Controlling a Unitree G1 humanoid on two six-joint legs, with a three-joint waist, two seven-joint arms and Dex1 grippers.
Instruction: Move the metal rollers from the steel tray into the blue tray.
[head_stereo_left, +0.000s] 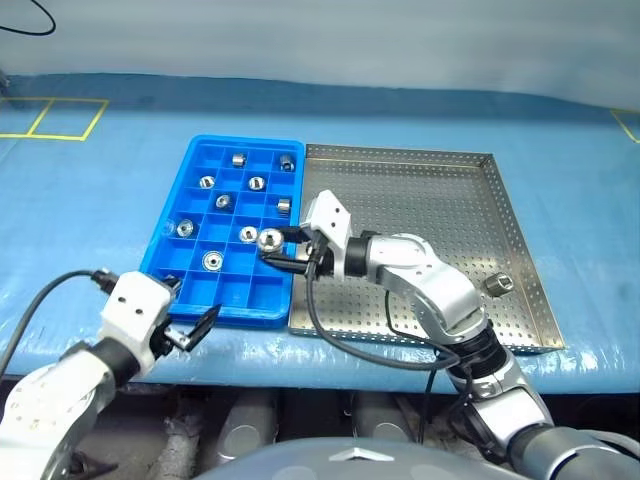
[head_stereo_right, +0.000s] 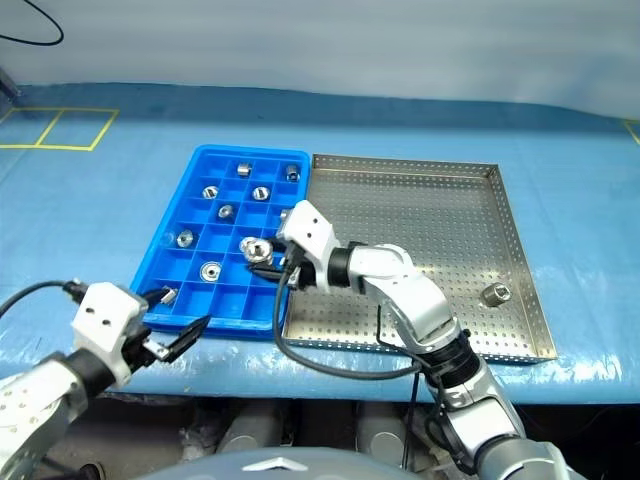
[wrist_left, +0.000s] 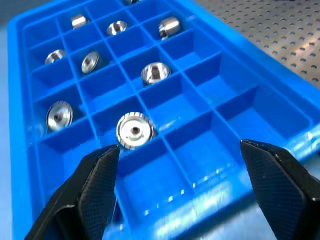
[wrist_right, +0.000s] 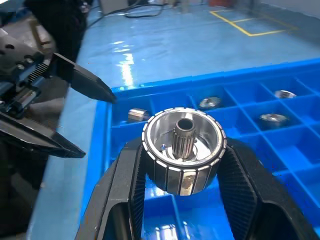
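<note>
I should keep lowering the roller with my right gripper into an empty compartment (head_stereo_left: 233, 290) in the blue tray's near row, as the metal roller's hub (wrist_right: 184, 132) faces up, and then release it.
My right gripper (head_stereo_left: 272, 250) is shut on a metal roller (wrist_right: 183, 150), a ribbed silver cylinder with a hollow hub, held just above the blue tray (head_stereo_left: 250, 292) near its right side. Several more rollers (wrist_left: 135, 131) lie in the blue tray's compartments. One roller (head_stereo_left: 498, 284) lies on the steel tray (head_stereo_left: 430, 200), near its right rim. My left gripper (head_stereo_left: 188, 305) hangs open with nothing between its fingers (wrist_left: 95, 185), at the blue tray's near left corner.
Both trays sit side by side on a blue table cover (head_stereo_left: 90, 200), close to its front edge. Yellow tape lines (head_stereo_left: 60, 120) mark the far left. A black cable (head_stereo_left: 340, 340) loops from my right wrist over the steel tray's near rim.
</note>
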